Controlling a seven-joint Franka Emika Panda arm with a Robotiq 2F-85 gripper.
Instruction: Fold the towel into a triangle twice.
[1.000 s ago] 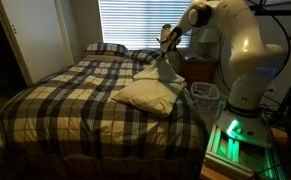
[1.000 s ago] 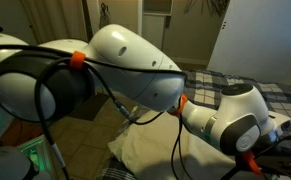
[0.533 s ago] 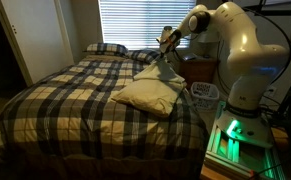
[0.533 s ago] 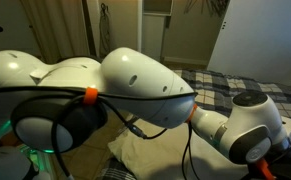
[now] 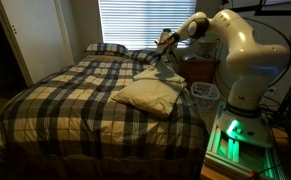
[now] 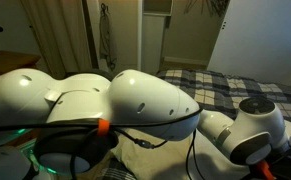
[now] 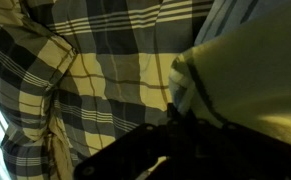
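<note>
The towel [image 7: 190, 82] is held by its corner in my gripper, and the bedcover ahead is open. It's time to set the corner down here, then open the gripper to let go.
The towel [image 5: 150, 93], in a plain cream colour, lies rumpled on the near right side of the plaid bedcover [image 5: 75, 100]. One corner of it is pulled up into a taut strip towards the pillows. My gripper [image 5: 165, 42] is shut on that raised corner, above the bed's head end. In the wrist view the towel [image 7: 250, 70] fills the right side and runs down into my dark gripper [image 7: 180, 140], with the bedcover [image 7: 105, 60] behind. In an exterior view my arm [image 6: 135, 110] blocks most of the scene, and only a patch of towel [image 6: 160, 160] shows below it.
Two plaid pillows [image 5: 105, 48] [image 5: 145, 56] lie at the head of the bed under the window blinds [image 5: 135, 20]. A wooden nightstand [image 5: 198, 68] and a white basket [image 5: 203, 93] stand beside the bed near my base. A white door [image 5: 35, 35] is at the left.
My upper arm links have swung and shifted lower in one exterior view. The gripper stays near the pillows, still shut on the towel corner.
</note>
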